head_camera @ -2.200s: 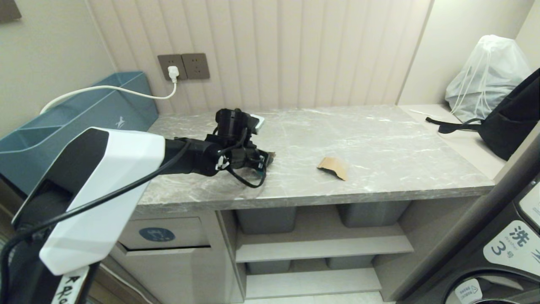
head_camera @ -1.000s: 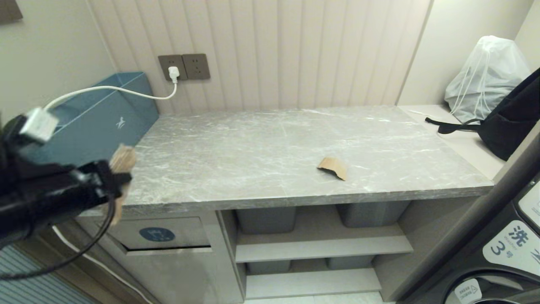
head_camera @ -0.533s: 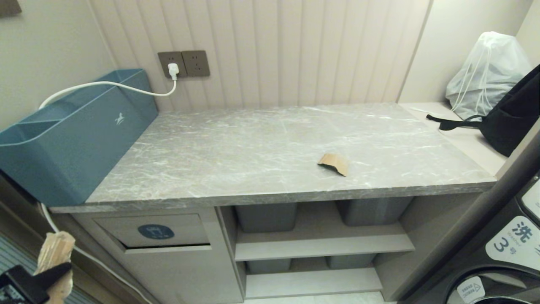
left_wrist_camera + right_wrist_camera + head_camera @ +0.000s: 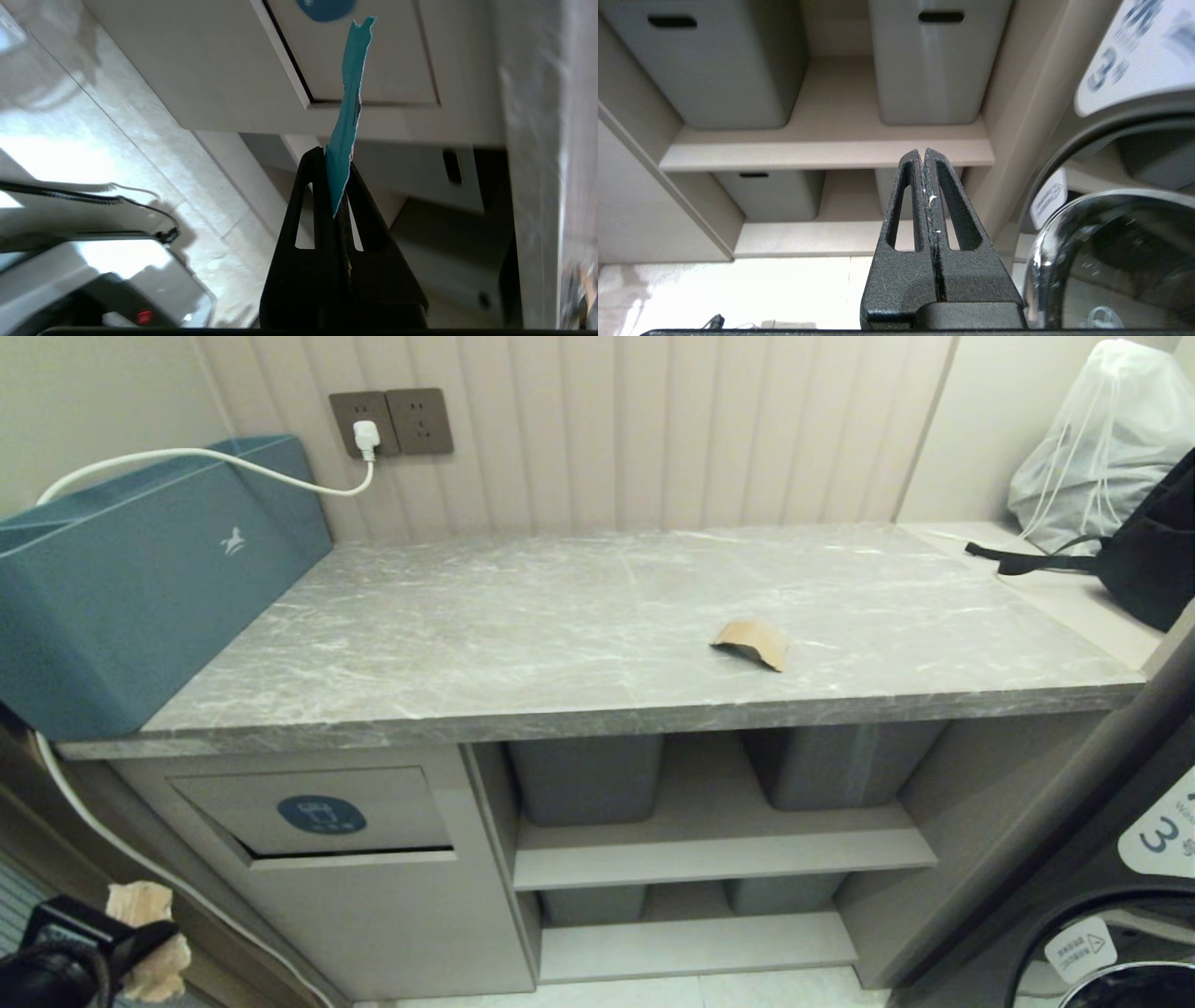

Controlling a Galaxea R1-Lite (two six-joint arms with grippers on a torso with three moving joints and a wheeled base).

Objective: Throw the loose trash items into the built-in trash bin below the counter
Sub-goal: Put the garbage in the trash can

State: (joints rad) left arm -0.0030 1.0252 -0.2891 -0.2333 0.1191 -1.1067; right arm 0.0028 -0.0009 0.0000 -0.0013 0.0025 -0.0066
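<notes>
I should keep pushing forward with my left gripper until the trash bin's beige flap [image 4: 319, 812] swings in, and then let go, because the torn cardboard scrap's loose end [image 4: 357, 45] points at the flap.
My left gripper [image 4: 154, 933] is low at the bottom left, below and left of the built-in trash bin's beige flap [image 4: 373, 798] with its round blue sticker [image 4: 321, 814]. It is shut on a torn cardboard scrap [image 4: 142, 903], tan in the head view and teal-blue [image 4: 348, 107] in the left wrist view, where the gripper [image 4: 334, 156] points at the flap [image 4: 392, 56]. A plain tan arched scrap [image 4: 752, 641] lies on the grey marble counter [image 4: 523, 616]. My right gripper [image 4: 923, 154] is shut with nothing in it, parked in front of the shelves.
A blue box [image 4: 140, 579] stands on the counter's left end with a white cable [image 4: 205, 455] plugged into the wall socket. Grey tubs [image 4: 586, 775] sit on the beige shelves. A black bag [image 4: 1148, 560] and a white sack lie at the right; a washing machine [image 4: 1120, 933] is at the lower right.
My left gripper lifted the torn scrap off the counter and carried it left and toward the front, past the counter's edge. The head camera dropped lower, so the whole scene shifted up.
</notes>
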